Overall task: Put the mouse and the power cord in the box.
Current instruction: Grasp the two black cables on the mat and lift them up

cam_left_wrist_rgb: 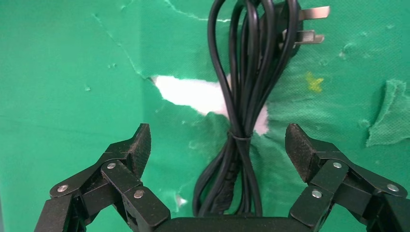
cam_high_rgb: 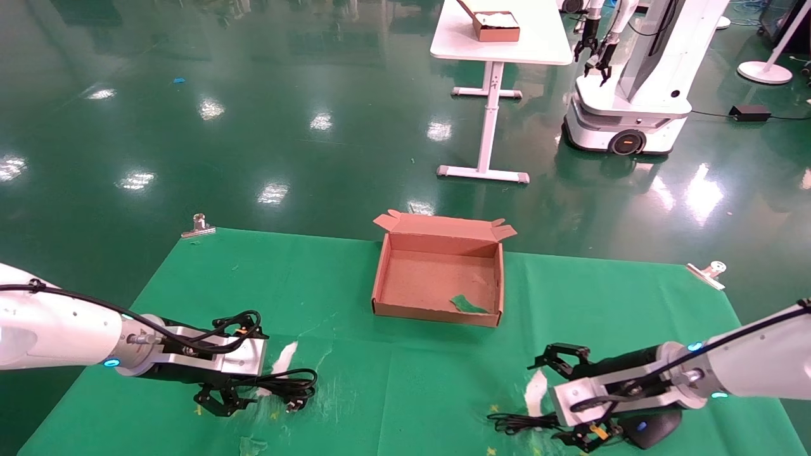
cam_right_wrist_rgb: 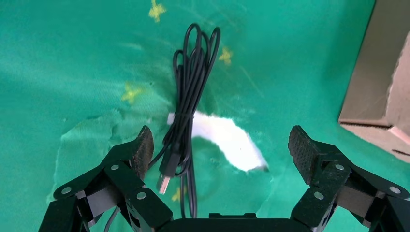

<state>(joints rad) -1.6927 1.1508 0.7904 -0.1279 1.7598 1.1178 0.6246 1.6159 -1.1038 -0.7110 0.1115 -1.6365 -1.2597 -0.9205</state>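
A thin tie (cam_left_wrist_rgb: pixel 240 138) is holding the loops tight around their middle, so I expect the power cord (cam_high_rgb: pixel 290 386) to stay one compact bundle with its plug alongside when I lift it.
The brown cardboard box (cam_high_rgb: pixel 437 315) sits open at mid-table with a green scrap (cam_high_rgb: pixel 467 304) inside. At the near left lies the bundled power cord (cam_high_rgb: pixel 288 383), its plug prongs pointing right in the left wrist view. My left gripper (cam_high_rgb: pixel 222 400) is low over it and open. The tied cord (cam_left_wrist_rgb: pixel 246 96) runs between the spread fingers (cam_left_wrist_rgb: pixel 138 145) without touching them. At the near right the black mouse (cam_high_rgb: pixel 652 430) lies partly under my right wrist. My right gripper (cam_high_rgb: pixel 564 398) is open above the mouse's thin cable (cam_right_wrist_rgb: pixel 188 87), whose USB plug (cam_right_wrist_rgb: pixel 167 174) lies close to one finger.
The green cloth (cam_high_rgb: pixel 393 392) is torn, showing white patches (cam_high_rgb: pixel 283 361) beside each bundle. Metal clips (cam_high_rgb: pixel 198 226) hold its far corners. A corner of the box (cam_right_wrist_rgb: pixel 382 82) shows in the right wrist view. Another robot (cam_high_rgb: pixel 633 95) and a white table (cam_high_rgb: pixel 500 38) stand far behind.
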